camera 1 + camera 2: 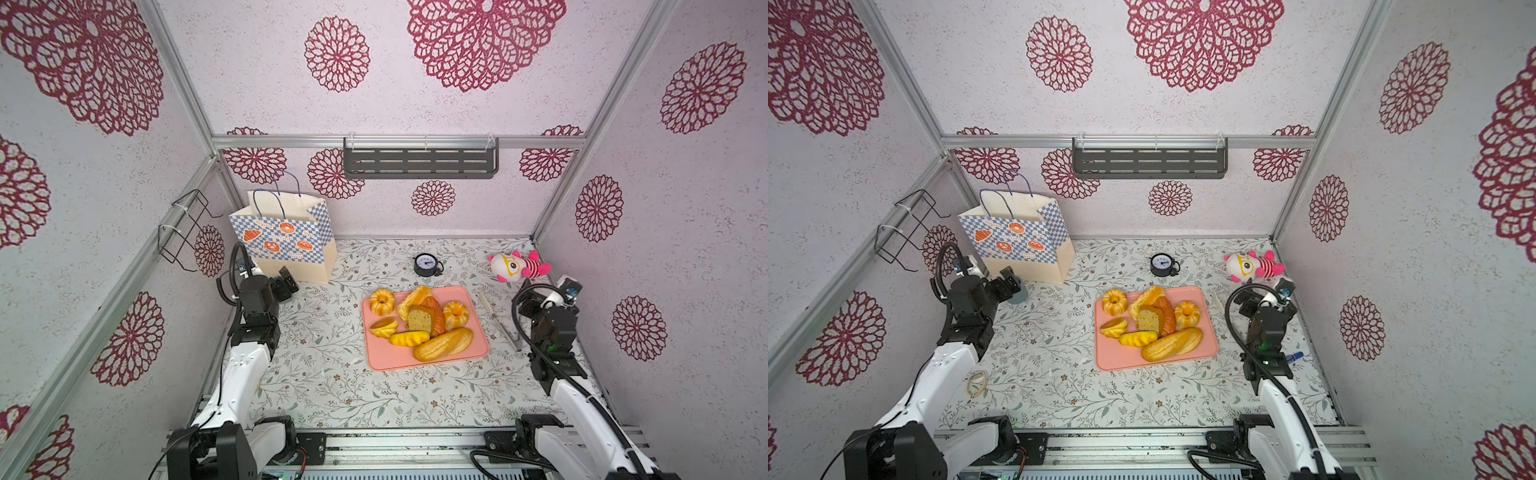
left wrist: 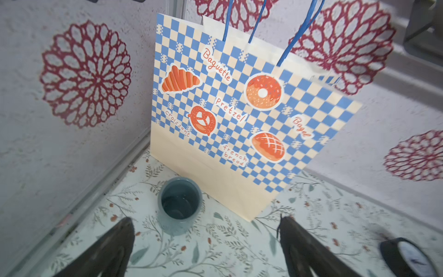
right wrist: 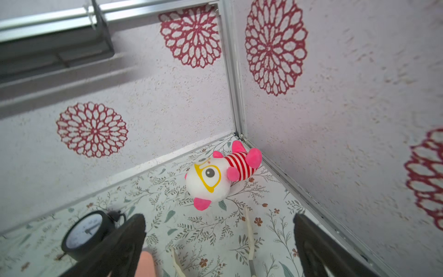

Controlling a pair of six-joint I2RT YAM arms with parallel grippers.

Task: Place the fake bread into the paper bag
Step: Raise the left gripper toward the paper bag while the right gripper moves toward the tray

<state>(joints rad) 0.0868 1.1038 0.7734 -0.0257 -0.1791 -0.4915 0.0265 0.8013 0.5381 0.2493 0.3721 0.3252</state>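
The paper bag [image 1: 289, 244] is in the back corner, a long way from the pink tray, so next my left gripper grabs its front rim [image 1: 294, 220] and pulls the bag nearer first.
Several glossy golden pieces of fake bread [image 1: 419, 320] [image 1: 1154, 318] lie piled on a pink tray [image 1: 478, 353] [image 1: 1113, 359] in the middle of the table. Among them are two fluted ring cakes and a long loaf [image 1: 444, 344]. The paper bag [image 1: 286, 245] [image 1: 1017, 241] [image 2: 215, 115] stands upright at the back left, mouth open, blue handles up. My left gripper [image 1: 289, 280] [image 2: 206, 220] hovers open just in front of the bag's base, holding nothing. My right gripper [image 1: 530, 297] [image 3: 219, 217] stands open and empty at the right of the tray, facing the back right corner.
A blue-grey cup [image 2: 179, 203] stands by the bag's base, close to the left gripper. A black clock [image 1: 426, 264] and a pink-and-white plush toy [image 3: 215, 177] sit along the back wall. Tongs [image 1: 498, 324] lie right of the tray. A thin beige loop lies under the left arm.
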